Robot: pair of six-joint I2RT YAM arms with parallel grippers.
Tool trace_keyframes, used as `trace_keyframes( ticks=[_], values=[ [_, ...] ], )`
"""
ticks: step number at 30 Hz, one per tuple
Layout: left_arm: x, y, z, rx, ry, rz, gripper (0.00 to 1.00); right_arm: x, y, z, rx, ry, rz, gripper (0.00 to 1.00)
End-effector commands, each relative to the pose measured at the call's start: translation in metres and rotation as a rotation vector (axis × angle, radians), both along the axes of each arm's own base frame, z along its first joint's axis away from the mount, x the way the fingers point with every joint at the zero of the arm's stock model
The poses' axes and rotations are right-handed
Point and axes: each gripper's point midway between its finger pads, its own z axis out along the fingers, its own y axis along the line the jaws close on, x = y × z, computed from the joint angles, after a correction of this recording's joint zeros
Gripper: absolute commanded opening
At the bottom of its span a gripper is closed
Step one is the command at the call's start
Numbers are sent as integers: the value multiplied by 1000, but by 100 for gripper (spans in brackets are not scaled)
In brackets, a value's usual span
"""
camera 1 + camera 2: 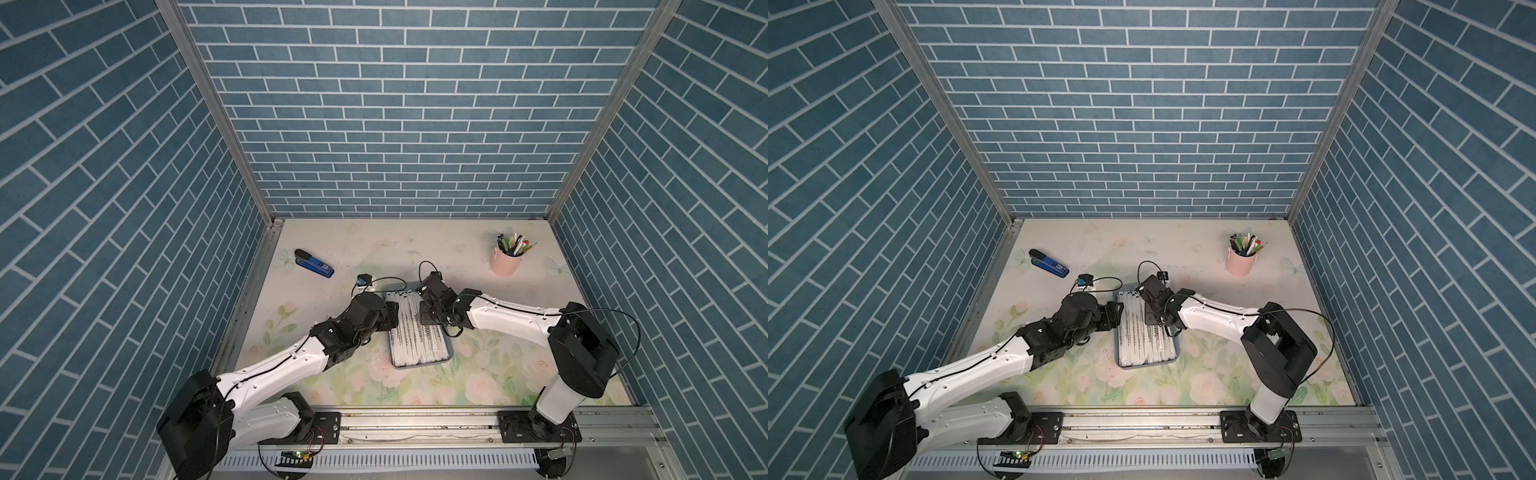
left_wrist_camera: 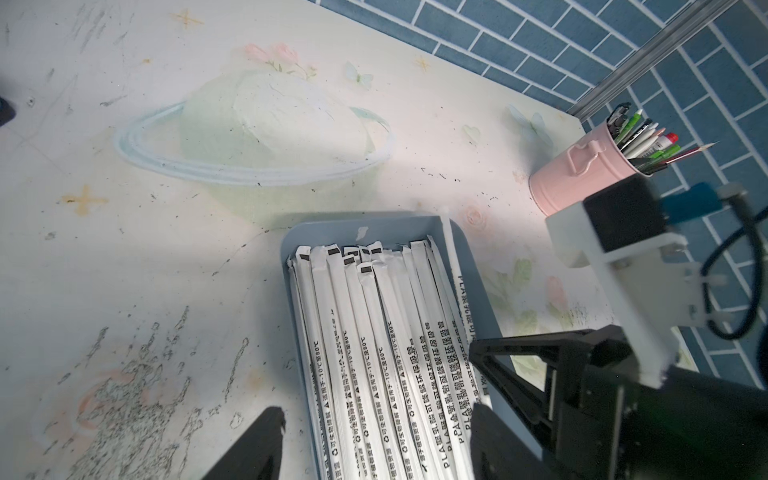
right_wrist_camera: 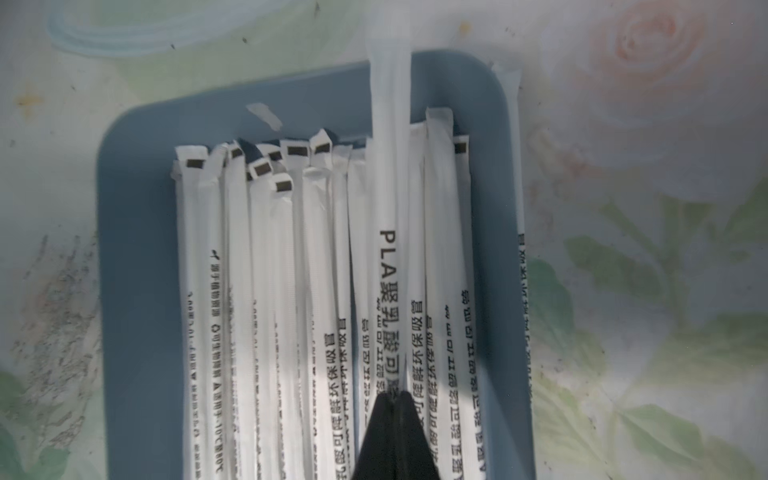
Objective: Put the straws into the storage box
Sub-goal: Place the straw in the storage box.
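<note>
Next, I open my right gripper, take hold of the straw closer to its other end and pull it inside, because the straw's far end (image 3: 390, 52) sticks out over the storage box's far rim.
The storage box (image 1: 420, 366) (image 1: 1147, 365), a shallow blue-grey tray, lies mid-table in both top views, packed with several straws (image 1: 415, 332) (image 1: 1144, 336) in white printed wrappers. My right gripper (image 3: 395, 399) (image 1: 426, 318) is shut on one straw (image 3: 390, 166) (image 2: 451, 253), whose far end reaches past the box's far rim (image 3: 291, 83). Another straw (image 3: 515, 166) lies along the box's right rim. My left gripper (image 2: 374, 436) (image 1: 392, 316) hangs open at the box's left side. One of its fingers is over the table, the other over the straws (image 2: 374, 332).
A blue-and-black stapler (image 1: 313, 262) (image 1: 1048, 262) lies at the back left. A pink cup of pens (image 1: 506, 259) (image 1: 1241, 262) (image 2: 582, 178) stands at the back right. A small paper scrap (image 3: 264, 114) lies in the box's far end. Brick-pattern walls close three sides.
</note>
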Motion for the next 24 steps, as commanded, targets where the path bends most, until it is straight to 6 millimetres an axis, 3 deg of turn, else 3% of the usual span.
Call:
trace_keyframes(
  ticks=[1,12,24],
  values=[
    [-1,5,-8,19,12,12,74,-5,-1,-11,22,28,-41,2],
    [-1,2,-9,14,13,2,74,-8,1,-23,17,56,-33,11],
    [1,-2,-6,15,8,-11,74,-1,5,19,38,-6,-2,26]
  ],
)
